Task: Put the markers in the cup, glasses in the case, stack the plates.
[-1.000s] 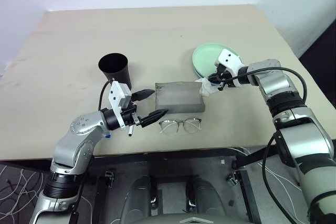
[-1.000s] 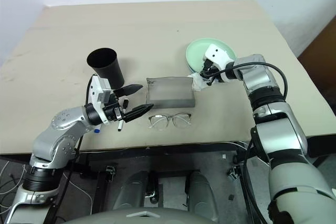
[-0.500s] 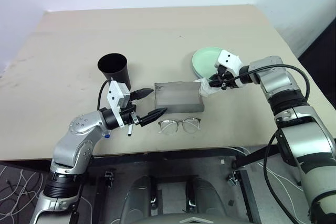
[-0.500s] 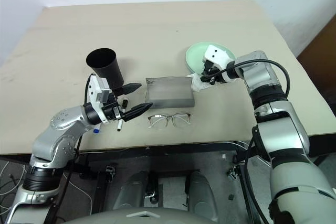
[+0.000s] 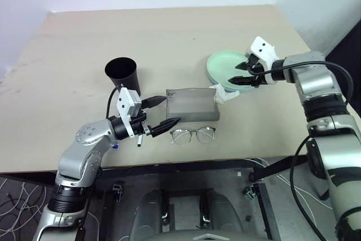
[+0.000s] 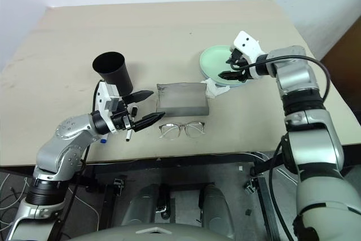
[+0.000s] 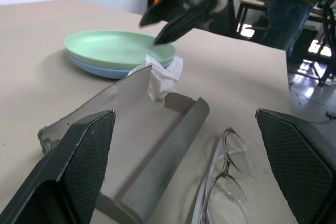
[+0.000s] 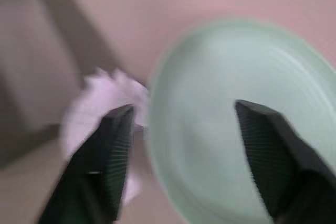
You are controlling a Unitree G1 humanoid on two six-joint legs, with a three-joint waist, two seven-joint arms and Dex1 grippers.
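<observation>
The crumpled white cloth point(image 5: 225, 93) is up against the end of the grey case, so the robot's right gripper should first shift the cloth onto the mint green plate point(image 5: 225, 64) and then take the glasses.
The mint green plate point(image 5: 224, 63) lies stacked on the light blue plate point(image 7: 89, 65) at the right of the table. My right gripper point(image 5: 237, 74) hovers open over the stack's near rim, holding nothing. The grey case point(image 5: 192, 104) lies mid-table, and its hollow inside shows in the left wrist view. The glasses point(image 5: 193, 135) lie just in front of it. My left gripper point(image 5: 169, 109) stands open and empty, level, left of the case and glasses. The black cup point(image 5: 122, 74) stands upright behind it. Under my left wrist a marker point(image 6: 128, 135) and a blue cap point(image 6: 104, 139) peek out.
A crumpled white cloth point(image 5: 221, 94) lies between the case's right end and the plates, touching the case. The far half of the table point(image 5: 158, 32) is bare. The table's front edge runs just below the glasses.
My right gripper has opened, let go of the mint green plate, and risen to the right over the plates. The left arm has not moved.
</observation>
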